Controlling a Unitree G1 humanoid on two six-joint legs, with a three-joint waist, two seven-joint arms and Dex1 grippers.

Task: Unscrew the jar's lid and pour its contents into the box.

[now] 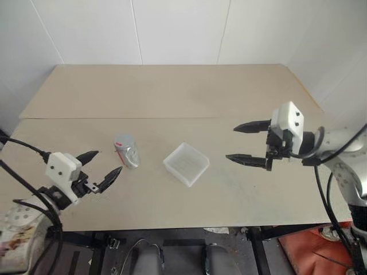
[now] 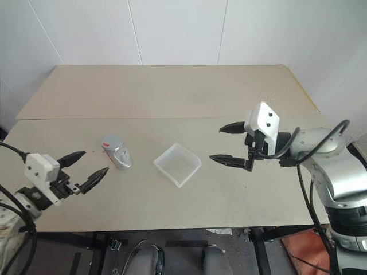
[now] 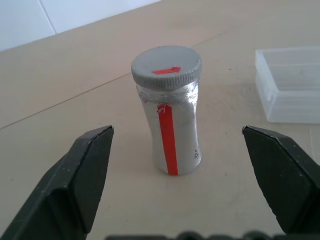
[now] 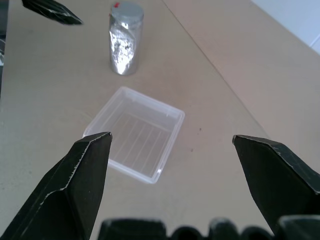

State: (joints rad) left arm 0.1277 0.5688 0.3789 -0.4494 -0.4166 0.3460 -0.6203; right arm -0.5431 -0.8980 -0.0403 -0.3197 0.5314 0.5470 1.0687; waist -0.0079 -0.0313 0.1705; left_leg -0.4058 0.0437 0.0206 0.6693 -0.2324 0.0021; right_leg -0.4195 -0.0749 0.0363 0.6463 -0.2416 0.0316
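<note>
My left gripper's open fingers face the upright jar's body point(image 1: 131, 157), below the jar's lid point(image 1: 123, 140). I should keep moving forward until they can close around the body.
The jar point(image 1: 127, 152) stands upright on the table, clear-grey with a red strip down its side point(image 3: 168, 140). Its grey lid point(image 3: 166, 66) sits on top and carries a small red mark. The contents are not visible through the jar's wall. A translucent white box point(image 1: 187, 164) rests to the right of the jar. My left gripper point(image 1: 104, 166) is open just short of the jar, pointing at it with nothing between its fingers. My right gripper point(image 1: 249, 143) hangs open above the table to the right of the box, aimed toward it and the jar point(image 4: 125, 38).
The beige table point(image 1: 172, 91) runs back to a white wall, with a seam across its width. Black cables trail from both arms beyond the table's front corners. An orange-red object point(image 1: 309, 246) lies on the floor at the right.
</note>
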